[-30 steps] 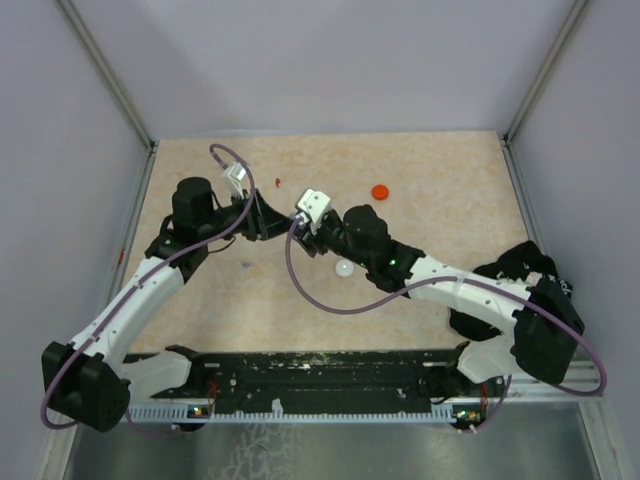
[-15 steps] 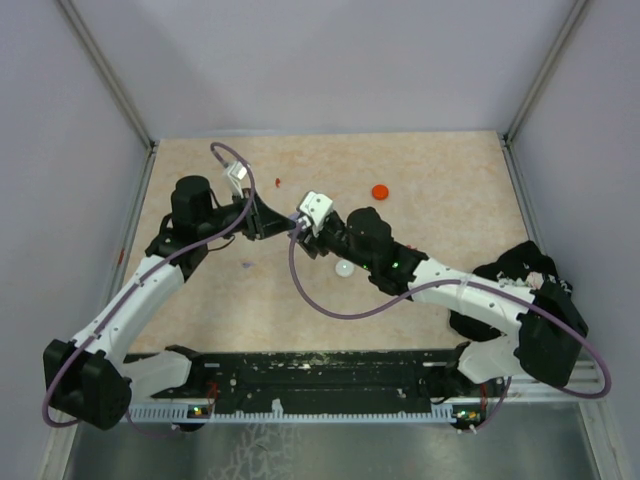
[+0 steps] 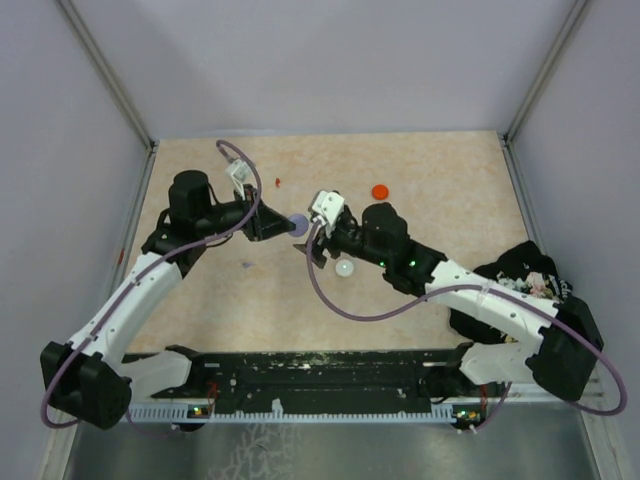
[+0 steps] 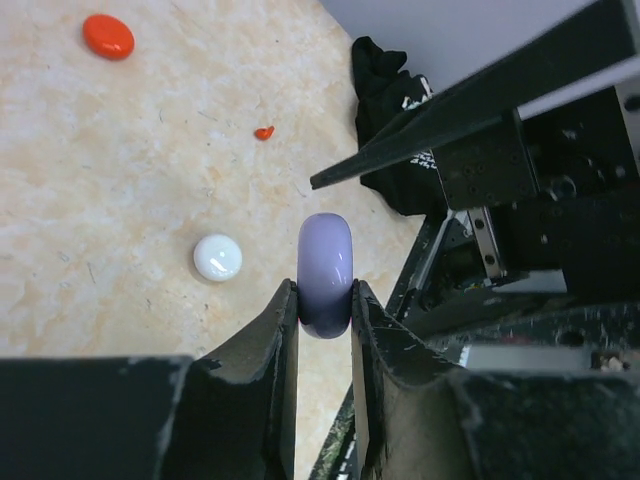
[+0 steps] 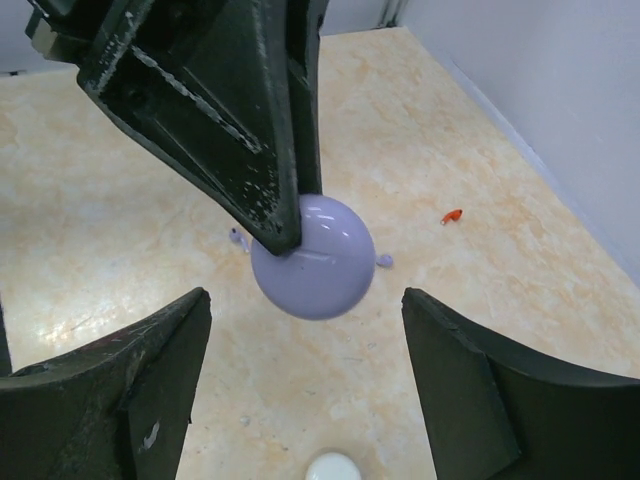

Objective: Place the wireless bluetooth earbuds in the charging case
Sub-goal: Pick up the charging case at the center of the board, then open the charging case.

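Observation:
The lavender case's round side [image 5: 325, 268] is toward my right gripper's open fingers. Next, my right gripper turns and pinches the case's thin edge [image 4: 325, 240] before the case's lid opens.
My left gripper [image 4: 325, 290] is shut on a round lavender disc [image 4: 325, 275], held on edge above the table; it shows in the top view [image 3: 297, 226] too. My right gripper [image 5: 305, 297] is open and empty, its jaws spread wide just in front of the disc [image 5: 312, 258] without touching it. Two tiny lavender earbuds [image 5: 238, 238] [image 5: 384, 261] lie on the table below the disc. A tiny red earbud [image 5: 452, 215] lies farther off, and another shows in the left wrist view [image 4: 264, 132]. White earbuds are not visible.
A white disc [image 3: 345, 267] lies under the right arm and a red disc [image 3: 380, 192] lies toward the back. A black cloth [image 3: 520, 270] sits at the right edge. Walls enclose the table on three sides.
My right gripper has drawn back to the right, away from the left gripper, so the lavender disc now shows between them. The left gripper still holds the disc.

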`<state>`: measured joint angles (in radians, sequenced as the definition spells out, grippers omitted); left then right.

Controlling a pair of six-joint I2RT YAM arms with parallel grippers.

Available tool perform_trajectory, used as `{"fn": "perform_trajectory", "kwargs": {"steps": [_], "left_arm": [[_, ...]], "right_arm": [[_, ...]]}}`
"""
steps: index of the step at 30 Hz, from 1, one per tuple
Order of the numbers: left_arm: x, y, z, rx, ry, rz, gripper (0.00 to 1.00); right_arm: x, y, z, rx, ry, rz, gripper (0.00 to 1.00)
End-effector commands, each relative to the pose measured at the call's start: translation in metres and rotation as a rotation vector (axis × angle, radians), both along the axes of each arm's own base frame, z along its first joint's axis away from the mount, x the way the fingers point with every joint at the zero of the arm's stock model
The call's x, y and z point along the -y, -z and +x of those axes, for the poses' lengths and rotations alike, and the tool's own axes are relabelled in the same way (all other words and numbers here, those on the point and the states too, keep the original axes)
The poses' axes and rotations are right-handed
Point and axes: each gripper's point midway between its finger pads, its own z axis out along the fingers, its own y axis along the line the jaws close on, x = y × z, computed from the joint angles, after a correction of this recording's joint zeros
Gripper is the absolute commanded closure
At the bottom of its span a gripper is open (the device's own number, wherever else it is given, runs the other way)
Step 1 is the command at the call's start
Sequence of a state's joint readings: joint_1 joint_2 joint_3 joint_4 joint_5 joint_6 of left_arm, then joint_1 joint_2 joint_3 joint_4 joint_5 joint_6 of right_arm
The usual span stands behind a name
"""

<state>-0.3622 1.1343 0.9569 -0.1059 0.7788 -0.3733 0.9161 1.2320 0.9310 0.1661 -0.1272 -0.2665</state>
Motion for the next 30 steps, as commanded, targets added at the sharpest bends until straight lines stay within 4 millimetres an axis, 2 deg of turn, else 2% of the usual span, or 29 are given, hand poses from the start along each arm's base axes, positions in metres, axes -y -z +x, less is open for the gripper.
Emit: {"fn": "perform_trajectory", "kwargs": {"steps": [1, 9, 16, 30], "left_arm": [[0.000, -0.021, -0.007, 0.172, 0.093, 0.035, 0.95], [0.003, -0.045, -0.031, 0.349, 0.253, 0.021, 0.93], [-0.003, -0.045, -0.037, 0.431, 0.310, 0.106, 0.94], [-0.008, -0.047, -0.038, 0.460, 0.289, 0.229, 0.95]], "right_arm": [[0.011, -0.048, -0.012, -0.026, -0.123, 0.124, 0.23], [0.015, -0.062, -0.023, -0.105, -0.275, 0.205, 0.26], [0.002, -0.065, -0.036, -0.169, -0.411, 0.227, 0.29], [-0.014, -0.058, -0.033, -0.210, -0.488, 0.209, 0.43]]}}
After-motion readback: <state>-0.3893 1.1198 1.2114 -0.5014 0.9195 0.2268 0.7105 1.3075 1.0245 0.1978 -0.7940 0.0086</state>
